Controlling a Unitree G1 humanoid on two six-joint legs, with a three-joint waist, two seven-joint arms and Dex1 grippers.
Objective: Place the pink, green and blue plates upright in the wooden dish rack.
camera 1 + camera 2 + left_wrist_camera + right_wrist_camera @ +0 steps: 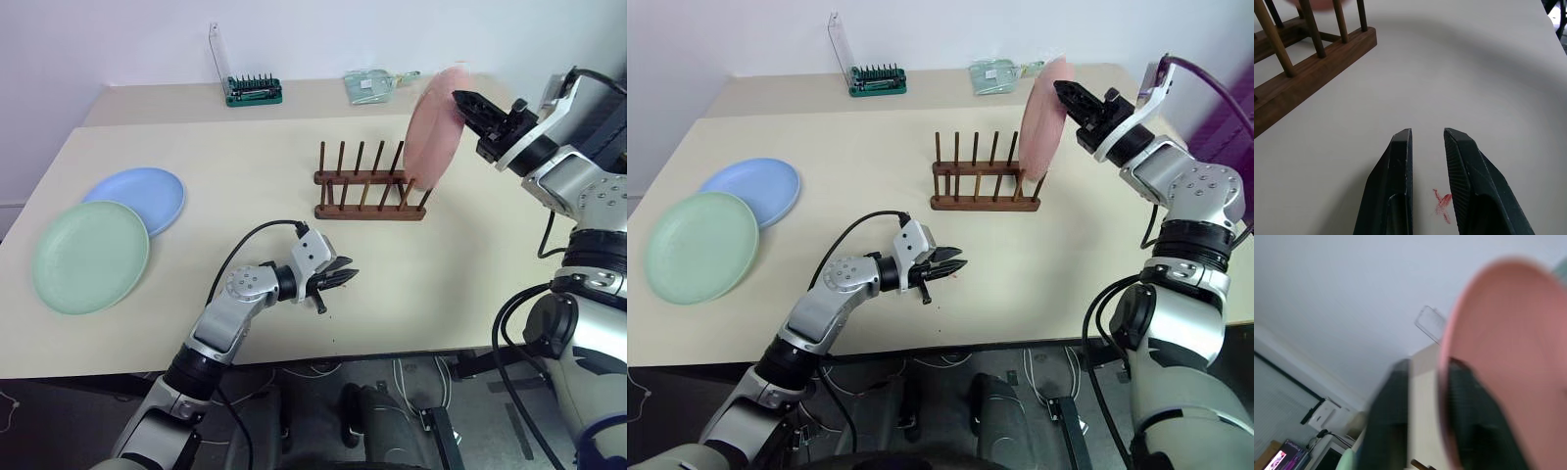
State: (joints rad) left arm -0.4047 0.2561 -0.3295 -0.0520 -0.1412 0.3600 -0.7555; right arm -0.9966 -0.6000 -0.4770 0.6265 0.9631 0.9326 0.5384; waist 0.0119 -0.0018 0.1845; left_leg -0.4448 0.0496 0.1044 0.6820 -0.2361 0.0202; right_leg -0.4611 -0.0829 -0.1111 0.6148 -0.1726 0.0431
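Note:
The green plate (106,300) lies over the blue plate's edge (134,213) far from my right gripper, so my left gripper should first raise the green plate and hand it across.
The pink plate (431,137) stands upright at the right end of the wooden dish rack (367,186), leaning slightly between the pegs. My right gripper (460,98) is at its top rim; in the right wrist view its fingers straddle the rim of the pink plate (1508,357), open, one finger clear of it. The green plate (90,257) lies flat at the table's left, and the blue plate (142,196) lies just behind it, partly under its edge. My left gripper (345,277) hovers low over the table in front of the rack, slightly open and empty.
A green screwdriver-bit holder (253,90) with a raised clear lid and a clear plastic bag (372,85) sit at the table's far edge. A small red mark (1442,205) is on the table under the left gripper.

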